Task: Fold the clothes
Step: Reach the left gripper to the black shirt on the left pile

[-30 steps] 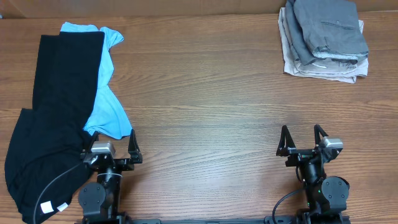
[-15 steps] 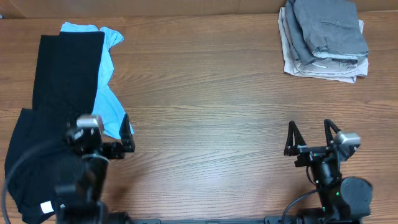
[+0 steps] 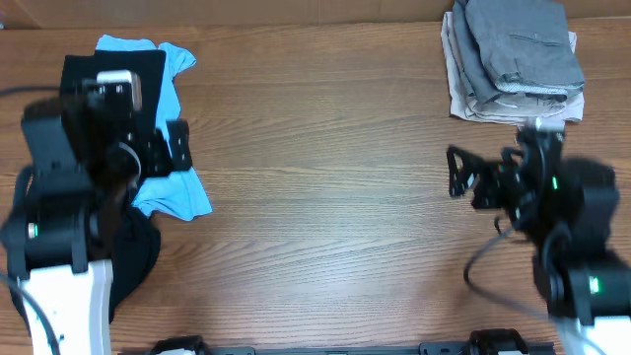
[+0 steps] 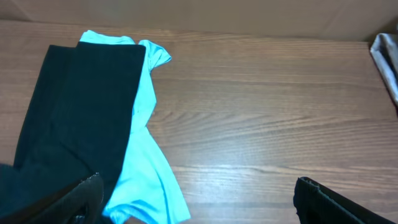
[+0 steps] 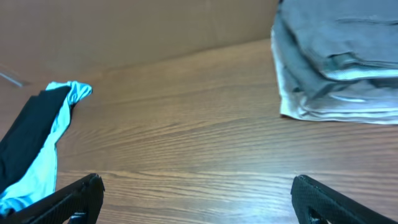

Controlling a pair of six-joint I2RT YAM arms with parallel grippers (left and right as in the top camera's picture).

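The black garment is on top of the light blue garment, so my left gripper keeps going down until its fingers close on the black garment [image 4: 93, 140].
A black garment [image 3: 74, 89] lies at the table's left, over a light blue garment [image 3: 177, 192]; both also show in the left wrist view, black [image 4: 81, 112] and blue [image 4: 146, 168]. My left gripper [image 3: 168, 148] is open and empty, raised above these clothes [image 4: 199, 199]. My right gripper [image 3: 468, 177] is open and empty, raised over bare wood on the right [image 5: 199, 199]. A folded stack of grey and beige clothes [image 3: 513, 59] sits at the far right [image 5: 342, 62].
The wooden table [image 3: 325, 197] spreads between the two piles. A brown cardboard wall [image 5: 124, 31] runs along the far edge. The left arm body [image 3: 59, 237] covers the lower part of the black garment.
Both arms have risen from their low rest at the front edge and moved away from it, the left toward the unfolded clothes, the right toward the folded stack. Both grippers stayed open.
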